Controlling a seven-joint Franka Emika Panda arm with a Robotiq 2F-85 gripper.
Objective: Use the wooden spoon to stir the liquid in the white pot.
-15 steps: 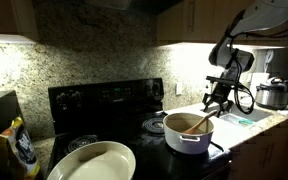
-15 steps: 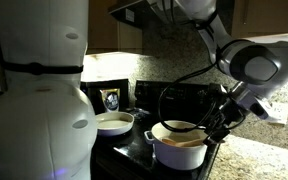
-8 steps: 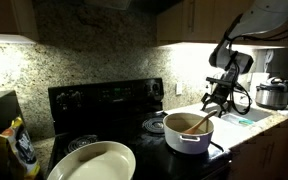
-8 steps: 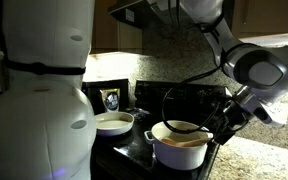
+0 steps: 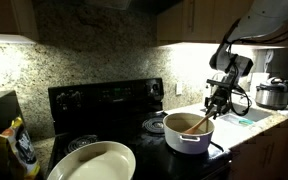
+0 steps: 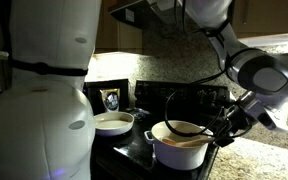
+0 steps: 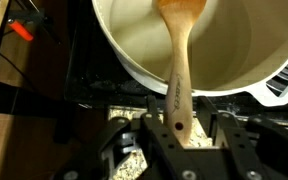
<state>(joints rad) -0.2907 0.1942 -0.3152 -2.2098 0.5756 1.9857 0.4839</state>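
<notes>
I see the wooden spoon leaning low over the white pot's rim, so my gripper should close tightly on the spoon handle's end (image 7: 181, 124) and lift it upright before I stir.
The white pot (image 5: 188, 135) stands on the black stove and shows in both exterior views (image 6: 179, 147). It holds no liquid (image 7: 134, 40). The wooden spoon (image 7: 177, 70) lies with its bowl in the pot, and its handle leans over the pot's rim toward the gripper; it also shows in an exterior view (image 5: 198, 122). My gripper (image 7: 187, 140) sits at the handle's end, beside the pot (image 5: 217, 104) (image 6: 225, 125). Its fingers (image 7: 154, 140) stand on either side of the handle. A gap shows on one side, so the jaws are open around it.
A larger shallow cream pan (image 5: 94, 161) (image 6: 114, 122) sits on another burner. A steel rice cooker (image 5: 274, 94) stands on the granite counter behind the arm. A snack bag (image 5: 19, 146) is at the stove's far side. The robot's white body (image 6: 44, 90) blocks much of one view.
My gripper and wrist have shifted slightly down toward the spoon's handle. The spoon and the pot have not moved.
</notes>
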